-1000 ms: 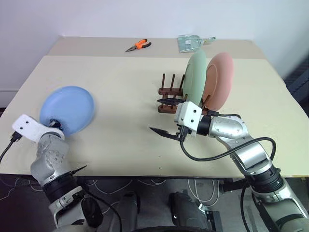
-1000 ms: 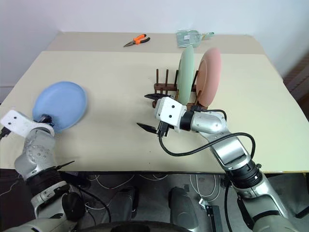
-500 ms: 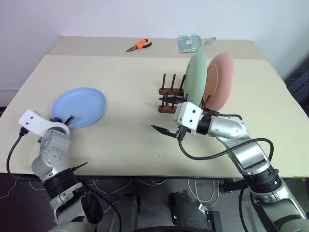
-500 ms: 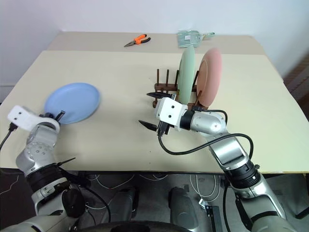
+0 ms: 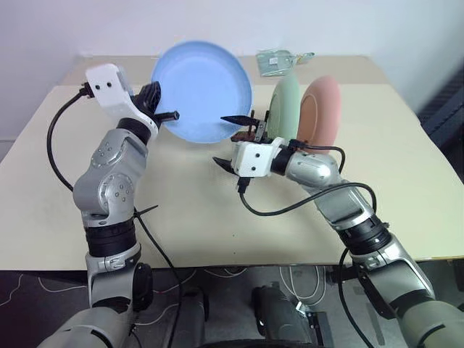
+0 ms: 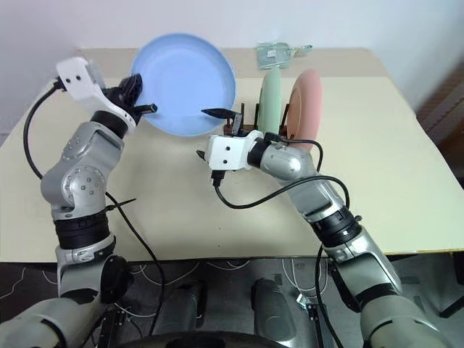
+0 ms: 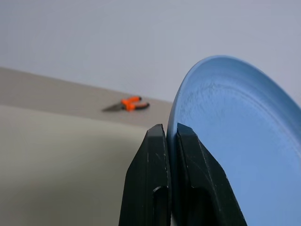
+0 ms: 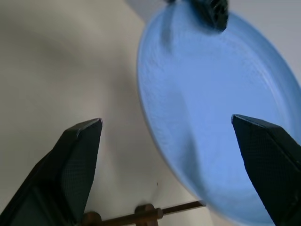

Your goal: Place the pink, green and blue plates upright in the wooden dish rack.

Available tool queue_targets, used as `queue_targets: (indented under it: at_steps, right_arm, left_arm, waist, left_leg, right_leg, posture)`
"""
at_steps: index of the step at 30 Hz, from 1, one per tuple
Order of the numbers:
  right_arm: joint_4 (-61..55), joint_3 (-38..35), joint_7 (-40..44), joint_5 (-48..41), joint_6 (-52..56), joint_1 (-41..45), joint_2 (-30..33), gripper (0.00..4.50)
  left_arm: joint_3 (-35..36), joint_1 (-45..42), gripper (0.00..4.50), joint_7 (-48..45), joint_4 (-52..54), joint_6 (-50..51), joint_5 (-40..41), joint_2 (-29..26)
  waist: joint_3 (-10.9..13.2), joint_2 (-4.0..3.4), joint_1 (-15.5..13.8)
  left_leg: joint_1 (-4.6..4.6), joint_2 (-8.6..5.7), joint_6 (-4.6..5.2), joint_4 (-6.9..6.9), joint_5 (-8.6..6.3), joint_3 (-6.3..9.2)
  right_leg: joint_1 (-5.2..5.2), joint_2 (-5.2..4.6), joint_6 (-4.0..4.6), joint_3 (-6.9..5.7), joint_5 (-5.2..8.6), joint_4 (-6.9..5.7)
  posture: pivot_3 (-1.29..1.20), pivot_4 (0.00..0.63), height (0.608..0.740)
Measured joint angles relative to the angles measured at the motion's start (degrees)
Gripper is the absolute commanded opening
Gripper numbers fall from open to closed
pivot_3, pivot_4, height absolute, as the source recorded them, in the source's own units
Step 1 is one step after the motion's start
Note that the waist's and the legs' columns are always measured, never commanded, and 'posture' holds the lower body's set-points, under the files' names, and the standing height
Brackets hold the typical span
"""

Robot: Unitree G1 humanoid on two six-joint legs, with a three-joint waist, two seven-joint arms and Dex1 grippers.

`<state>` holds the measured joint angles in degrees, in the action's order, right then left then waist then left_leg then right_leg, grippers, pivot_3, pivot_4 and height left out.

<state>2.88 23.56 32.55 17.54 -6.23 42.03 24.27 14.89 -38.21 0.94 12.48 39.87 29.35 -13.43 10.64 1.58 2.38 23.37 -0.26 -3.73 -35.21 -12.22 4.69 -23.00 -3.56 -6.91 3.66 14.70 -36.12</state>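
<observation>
My right gripper should take the plate's rim (image 5: 230, 130) near the rack and turn it upright in line, because my left gripper holds the blue plate (image 5: 203, 90) broadside to the rack's slots.
My left gripper (image 5: 161, 110) is shut on the rim of the light blue plate (image 5: 203, 90) and holds it up on edge above the table, left of the rack. In the left wrist view both fingers (image 7: 157, 155) pinch that rim. My right gripper (image 5: 228, 141) is open just below and in front of the blue plate (image 8: 216, 117), its fingers apart on either side of the plate's lower edge. The green plate (image 5: 284, 112) and the pink plate (image 5: 322, 116) stand upright in the wooden dish rack (image 6: 239, 119), which is mostly hidden behind my right hand.
Orange pliers (image 7: 129, 103) lie at the far side of the beige table (image 5: 181, 210). A clear dustpan (image 5: 279, 61) sits at the back, behind the rack. The wall runs close behind the table.
My left gripper has closed on the blue plate and swung it up off the table and to the right, onto its edge. My right gripper has rolled and edged forward toward the plate.
</observation>
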Motion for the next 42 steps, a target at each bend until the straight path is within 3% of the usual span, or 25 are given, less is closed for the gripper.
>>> queue_targets:
  at_steps: [7,10,13,17,20,23,26,29,33,37,42]
  right_arm:
    - [2.3,1.0,-0.3,2.9,-3.3,1.9,-1.7,0.12]
    - [3.0,1.8,0.2,3.8,-4.7,1.6,-1.9,0.05]
    - [3.0,1.7,0.3,4.2,-5.0,1.6,-1.9,0.00]
    - [3.1,1.6,-0.5,5.2,-4.8,1.6,-1.9,0.00]
    - [3.1,1.6,-1.2,6.2,-5.0,1.4,-1.9,0.00]
    - [2.3,-0.3,-2.2,5.3,-5.4,-0.4,-1.9,0.00]
    - [-0.8,-4.9,-2.5,-1.0,-4.8,-3.1,-3.3,0.00]
    - [-8.2,-9.7,-1.2,-13.0,-0.1,-5.7,-7.7,0.00]
    - [-19.6,-14.9,-1.7,-33.0,15.5,-8.1,-14.6,0.00]
    - [-23.5,-20.5,-8.4,-47.4,27.8,-8.2,-21.3,0.00]
    - [-22.8,-25.1,-17.6,-56.3,36.1,-8.2,-26.3,0.00]
  left_arm:
    - [-0.2,0.3,0.00,-1.0,2.4,0.8,0.5,0.1]
    - [-0.1,0.7,0.00,-1.6,3.2,1.2,1.1,0.1]
    - [0.0,1.6,1.07,-2.3,3.3,1.2,2.0,0.3]
    - [-0.4,1.9,3.04,-2.7,2.9,-1.1,1.2,0.5]
    - [4.2,-3.0,3.04,1.2,-1.1,-10.0,-1.6,0.3]
    - [6.8,-4.3,3.04,1.6,-5.4,-19.4,-8.7,-8.6]
    - [5.7,1.3,3.04,-1.7,-11.0,-26.2,-16.6,-16.1]
    - [-0.5,9.0,3.04,-6.5,-16.1,-31.5,-23.5,-19.9]
    - [-7.2,16.8,3.04,-16.3,-18.0,-35.9,-22.8,-15.8]
    - [-12.6,20.5,3.04,-24.5,-14.9,-37.9,-21.1,-13.3]
    - [-17.1,23.0,3.04,-31.7,-11.6,-38.0,-18.6,-10.6]
  waist:
    - [0.0,0.01,-0.1]
    - [0.0,0.01,0.0]
    - [0.0,0.01,0.0]
    - [0.0,0.01,-0.1]
    - [0.0,0.02,0.0]
    - [0.0,-0.01,0.3]
    - [0.0,-0.02,0.0]
    - [0.0,-0.02,-0.4]
    - [0.0,-0.01,-0.9]
    - [0.0,-0.06,-1.2]
    - [0.0,-0.08,-1.1]
  left_leg:
    - [0.00,-0.01,0.00,-0.01,0.00,0.01]
    - [0.00,-0.01,0.00,-0.01,0.00,0.02]
    - [-0.01,-0.01,0.00,-0.01,0.00,0.02]
    - [0.00,-0.01,0.00,-0.02,0.00,0.02]
    - [0.00,0.00,-0.03,-0.01,0.01,0.03]
    - [-0.09,0.00,-0.02,0.13,0.01,-0.02]
    - [-0.04,0.00,-0.02,0.12,0.01,-0.02]
    - [-0.02,-0.01,-0.02,0.08,0.01,0.00]
    - [-0.01,0.02,-0.02,0.03,0.01,0.05]
    - [-0.03,0.09,-0.02,0.08,0.01,0.03]
    - [0.00,0.10,-0.01,0.09,0.01,-0.01]
  right_leg:
    - [0.02,-0.01,0.00,0.00,0.00,0.01]
    - [0.03,-0.01,0.00,-0.01,0.00,0.01]
    - [0.03,-0.01,0.00,-0.01,0.00,0.00]
    - [0.03,-0.01,0.00,-0.01,0.00,0.00]
    - [-0.01,0.01,0.03,-0.01,-0.02,0.01]
    - [-0.02,0.02,0.04,0.02,-0.02,-0.01]
    - [-0.02,0.00,0.04,0.02,-0.02,0.01]
    - [0.07,-0.03,0.04,-0.02,-0.02,0.02]
    - [0.08,-0.06,0.09,-0.05,-0.04,0.02]
    - [0.01,-0.01,0.17,-0.05,-0.06,-0.01]
    - [-0.10,0.01,0.28,-0.04,-0.03,-0.03]
  posture:
    - [0.00,0.150,0.740]
    - [0.00,0.150,0.740]
    - [0.00,0.150,0.740]
    - [0.00,0.150,0.740]
    - [0.00,0.150,0.740]
    - [0.00,0.150,0.740]
    - [0.00,0.150,0.740]
    - [0.00,0.150,0.740]
    - [0.00,0.150,0.740]
    - [0.00,0.150,0.740]
    - [0.00,0.150,0.740]
